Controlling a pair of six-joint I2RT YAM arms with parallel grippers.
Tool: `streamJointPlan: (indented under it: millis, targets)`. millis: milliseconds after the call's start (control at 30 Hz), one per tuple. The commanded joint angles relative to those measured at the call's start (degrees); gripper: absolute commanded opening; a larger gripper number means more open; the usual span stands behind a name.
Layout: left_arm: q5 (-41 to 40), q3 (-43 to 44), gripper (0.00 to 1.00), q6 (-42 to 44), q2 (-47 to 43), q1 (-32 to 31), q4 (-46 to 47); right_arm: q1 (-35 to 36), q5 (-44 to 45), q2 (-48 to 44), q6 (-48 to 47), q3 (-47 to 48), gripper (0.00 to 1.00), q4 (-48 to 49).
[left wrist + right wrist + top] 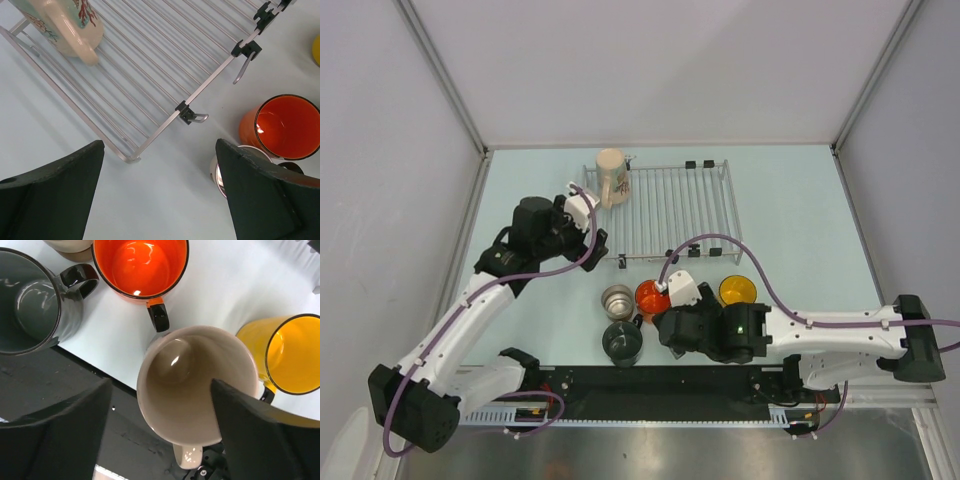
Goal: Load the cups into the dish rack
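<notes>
My right gripper should pick up the second cream cup (192, 372) by the cup's rim (138, 390), tip it and hand its base to my left gripper, because the cup stands with its opening up.
The dish rack (670, 205) lies at the far middle of the table, and one cream cup (612, 177) with a printed picture stands in its far left corner. My left gripper (592, 232) hangs open over bare table by the rack's near left corner (131, 158), holding nothing. In front of the rack stand a steel cup (617, 298), an orange cup (652, 296), a yellow cup (738, 290) and a dark grey cup (622, 342). My right gripper (161, 385) is open over a second cream cup (197, 385): one finger (260, 435) overlaps its rim, the other (55, 435) stands clear of it.
The arms' black base rail (660, 385) runs along the near edge, close in front of the dark grey cup and the cream cup. The rack's black clips (186, 111) and wire hooks stick out on its near side. Grey walls enclose the table.
</notes>
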Motion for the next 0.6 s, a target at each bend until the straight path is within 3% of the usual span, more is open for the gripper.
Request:
streamJointPlan:
  millis: [0, 33, 67, 133, 167, 233, 500, 567]
  targets:
    - [-1.01, -0.44, 0.98, -0.42, -2.88, -0.60, 1.66, -0.22, 1.27, 1.61, 0.28, -1.15, 0.78, 3.78]
    - [-1.01, -0.52, 0.98, -0.42, -3.06, -0.68, 1.57, -0.66, 1.01, 1.78, 0.19, -1.24, 0.75, 4.66]
    - [-1.09, -0.61, 0.98, -0.60, -3.59, -0.68, 1.48, -1.01, 0.66, 1.96, -0.16, -1.68, 0.64, 5.19]
    - [-1.27, -0.61, 0.98, -0.60, -4.03, -0.77, 1.39, -1.80, -0.39, 1.87, -0.43, -3.00, 0.55, 7.03]
    - [-1.45, -0.61, 0.98, -0.60, -4.47, -0.77, 1.22, -2.07, -0.75, 1.61, -0.69, -3.44, 0.44, 7.82]
    - [-1.71, -0.61, 0.98, -0.77, -4.91, -0.77, 1.13, -2.51, -1.36, 1.35, -0.69, -4.75, 0.35, 9.14]
    - [-1.45, 0.09, 0.98, -1.39, -6.93, -0.86, -0.10, -4.53, -3.30, 1.43, -0.69, -8.27, 0.33, 11.87]
    - [-1.10, 0.35, 0.98, -1.48, -7.28, -0.95, -0.36, -4.80, -3.92, 1.26, -0.78, -8.89, 0.24, 11.96]
